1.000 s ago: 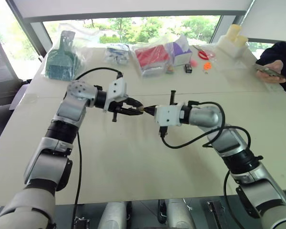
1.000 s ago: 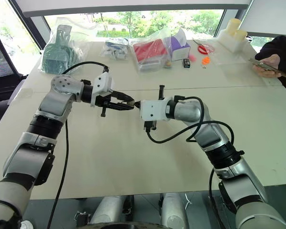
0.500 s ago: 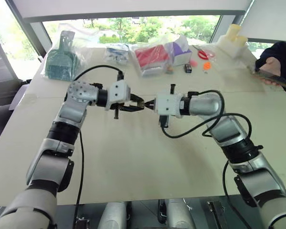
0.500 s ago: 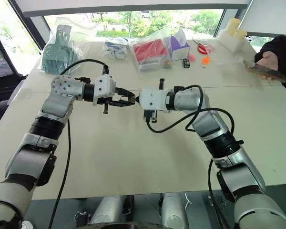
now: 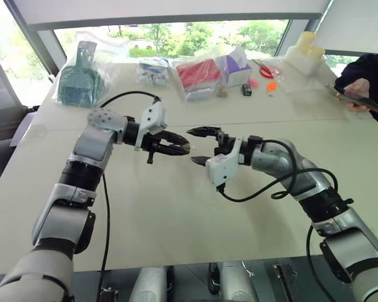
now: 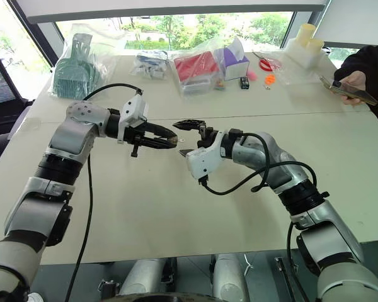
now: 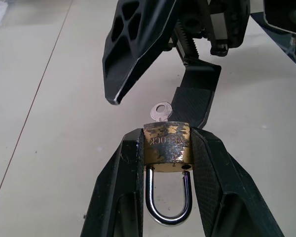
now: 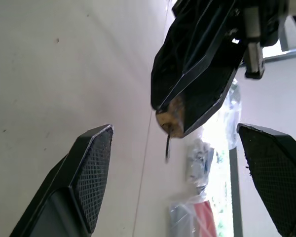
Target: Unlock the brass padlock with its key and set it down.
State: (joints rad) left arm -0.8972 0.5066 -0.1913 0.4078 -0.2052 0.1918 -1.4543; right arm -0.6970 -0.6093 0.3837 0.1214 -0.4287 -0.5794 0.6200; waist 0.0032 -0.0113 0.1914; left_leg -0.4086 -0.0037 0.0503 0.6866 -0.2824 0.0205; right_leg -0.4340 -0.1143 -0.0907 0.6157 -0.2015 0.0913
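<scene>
The shackle's loose end (image 7: 186, 174) is clear of the brass padlock's hole, so I should grip the padlock's body (image 7: 167, 141) with my right gripper before I open my left gripper.
My left gripper (image 5: 186, 149) is shut on the brass padlock (image 7: 166, 145), holding it above the table's middle. The lock body is pinched by its sides between the two fingers, and its silvery shackle (image 7: 167, 210) loops back toward the wrist. The small silvery key (image 7: 161, 111) sticks out of the lock's outer end. My right gripper (image 5: 198, 146) faces it from the right and is open, one finger above and one below the key, touching neither key nor lock. In the right wrist view the padlock (image 8: 168, 118) peeks from the left fingers.
Along the table's far edge lie a bagged green item (image 5: 80, 78), a red bagged pack (image 5: 198, 74), a purple box (image 5: 239, 63), small trinkets (image 5: 272, 86) and white containers (image 5: 305, 50). A person's hand holds a phone (image 5: 356, 95) at the right edge.
My right gripper, shut at the key before, has opened wide, rolled and let the key go. The key stays in the padlock, which the left gripper still holds.
</scene>
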